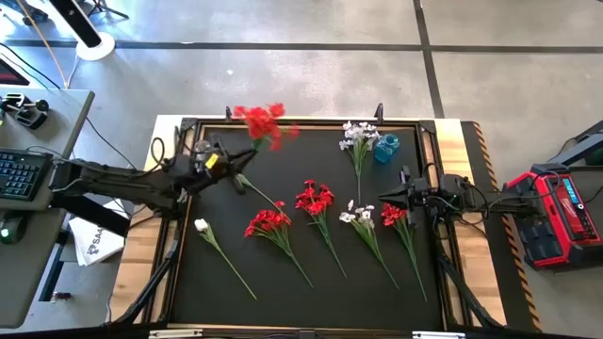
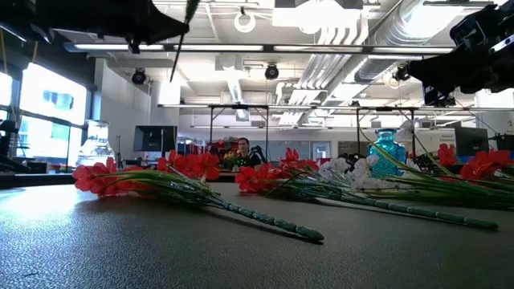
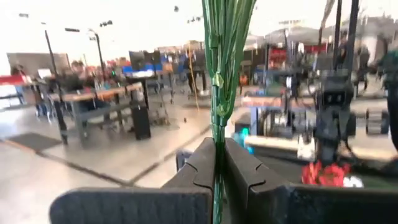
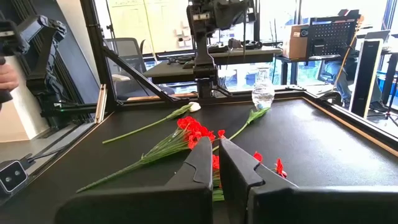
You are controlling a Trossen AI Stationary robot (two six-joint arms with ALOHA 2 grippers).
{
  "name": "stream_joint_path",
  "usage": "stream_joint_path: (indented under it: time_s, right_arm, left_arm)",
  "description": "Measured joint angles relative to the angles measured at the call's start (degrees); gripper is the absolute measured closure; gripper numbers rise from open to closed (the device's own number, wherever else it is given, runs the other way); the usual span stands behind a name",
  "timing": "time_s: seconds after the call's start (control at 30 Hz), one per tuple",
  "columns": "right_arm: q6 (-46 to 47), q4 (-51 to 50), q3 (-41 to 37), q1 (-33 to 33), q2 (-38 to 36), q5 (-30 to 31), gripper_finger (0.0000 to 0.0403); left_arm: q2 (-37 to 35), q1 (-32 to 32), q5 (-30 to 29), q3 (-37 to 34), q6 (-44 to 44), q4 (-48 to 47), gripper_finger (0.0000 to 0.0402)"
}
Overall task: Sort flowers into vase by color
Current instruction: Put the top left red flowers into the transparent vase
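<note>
The red flower's lower stem point(image 2: 176, 61) hangs at a slant next to the clear vase, so the robot's left gripper should straighten it up again above the clear vase's opening point(image 2: 98, 124) before letting it down.
My left gripper point(image 1: 232, 172) stands over the mat's far left, shut on a red flower point(image 1: 261, 122) whose blossoms are up. Its thin stem point(image 2: 180, 44) hangs below, clear of the mat. Several more flowers lie flat on the black mat point(image 1: 311, 282): a white bud point(image 1: 202, 226), red sprays point(image 1: 268, 221) point(image 1: 315, 198) point(image 1: 392, 215) and a white spray point(image 1: 359, 214). Another white spray point(image 1: 358, 137) lies by the blue vase point(image 1: 386, 148). A clear vase point(image 4: 263, 94) stands at the far left. My right gripper point(image 1: 384, 198) waits shut at the right edge. My left gripper pinches the red flower's green stem point(image 3: 217, 134) between its two fingers, partway along its length. The fingers come about level from the table's left and lie across the stem. The flower is lifted clear and nearly upright, blossoms above the fingers, lower stem point(image 1: 268, 196) hanging below.
A raised frame point(image 1: 429, 127) borders the mat. A red device point(image 1: 556, 212) sits beyond the table's right edge, a desk with a keyboard point(image 1: 19, 174) beyond the left. A person point(image 2: 245, 150) sits in the room far behind the table.
</note>
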Motion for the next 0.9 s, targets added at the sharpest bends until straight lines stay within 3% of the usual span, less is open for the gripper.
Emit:
stream_joint_path:
  time_s: [0.1,0.3,0.4,0.57,0.9]
  right_arm:
    - [0.0,0.02,0.0,-0.01,-0.01,0.01,0.0402]
    - [0.0,0.02,-0.02,-0.02,0.0,0.01,0.0402]
    - [0.0,0.02,-0.01,-0.01,-0.01,0.01,0.0402]
    - [0.0,0.0,-0.01,0.0,-0.01,0.0,0.0402]
    - [0.0,0.02,0.0,-0.02,-0.01,0.01,0.0402]
  left_arm:
    - [-2.59,0.12,-10.52,0.0,1.83,-0.51,0.04]
    - [-4.46,-0.44,-46.44,0.0,10.39,-1.04,0.0401]
    - [-4.36,-0.44,-56.11,0.0,11.55,-2.04,0.0402]
    - [-4.11,0.86,-60.66,0.0,3.54,-11.94,0.0401]
    - [-4.09,5.77,-63.18,-0.02,-29.66,-42.79,0.0401]
